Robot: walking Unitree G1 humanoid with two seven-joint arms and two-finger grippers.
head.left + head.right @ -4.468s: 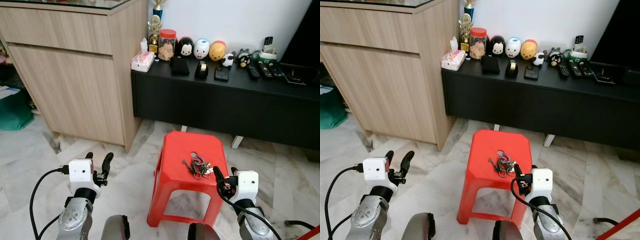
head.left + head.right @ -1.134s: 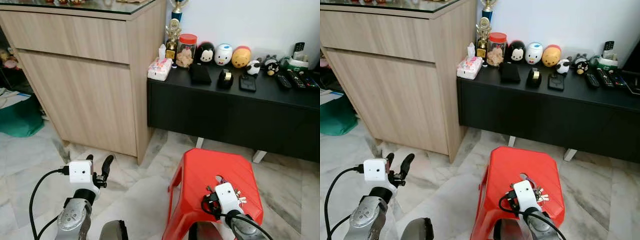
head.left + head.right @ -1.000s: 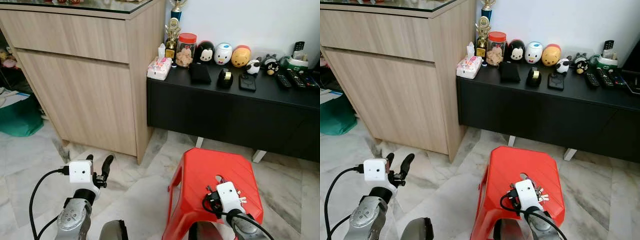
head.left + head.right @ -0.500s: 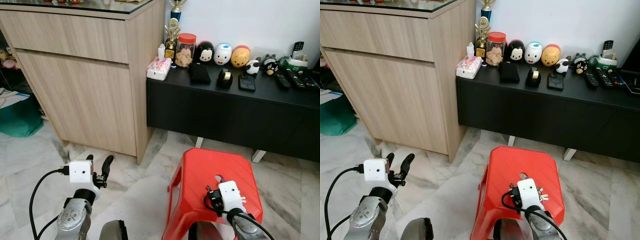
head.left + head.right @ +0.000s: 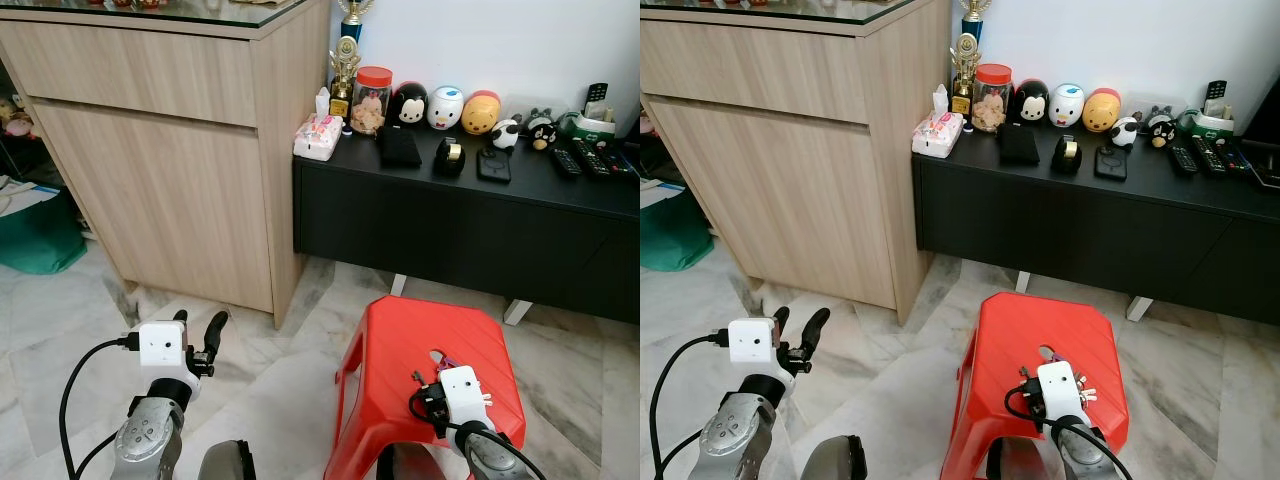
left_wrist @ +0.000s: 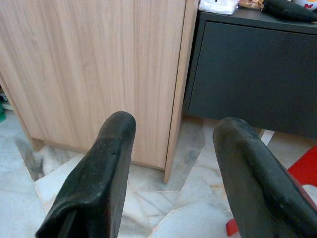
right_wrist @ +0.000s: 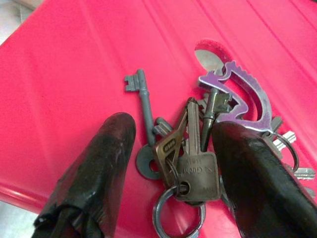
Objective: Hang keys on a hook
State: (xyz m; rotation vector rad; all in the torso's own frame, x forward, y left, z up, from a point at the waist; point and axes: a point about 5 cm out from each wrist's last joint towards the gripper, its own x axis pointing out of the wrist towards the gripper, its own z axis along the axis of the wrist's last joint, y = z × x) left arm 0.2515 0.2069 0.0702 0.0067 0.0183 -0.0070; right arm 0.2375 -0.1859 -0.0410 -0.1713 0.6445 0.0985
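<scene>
My gripper will leave the purple carabiner (image 7: 261,99) on the stool when it lifts the near keys, because the carabiner has its own ring, separate from the near keys' ring (image 7: 179,216).
A bunch of keys (image 7: 188,163) on rings, with a purple carabiner (image 7: 245,96), lies on top of a red plastic stool (image 5: 420,330). My right gripper (image 7: 176,130) hangs just above the bunch and is open, one black finger on each side of the keys. From the head, its white wrist block (image 5: 462,388) covers most of the bunch, and the purple clip (image 5: 443,360) peeks out beyond it. My left gripper (image 5: 196,325) is open and holds nothing, low at the left over the floor.
A tall light-wood cabinet (image 5: 170,150) stands at the left. Next to it, a low black console (image 5: 460,220) carries figurines, a jar, a trophy and remotes. A green bag (image 5: 35,235) sits at the far left. Marble floor surrounds the stool.
Since 4.5 s ago my right gripper has come from the stool's near edge to over the keys. In the last second it has only crept slightly nearer. The left arm is still.
</scene>
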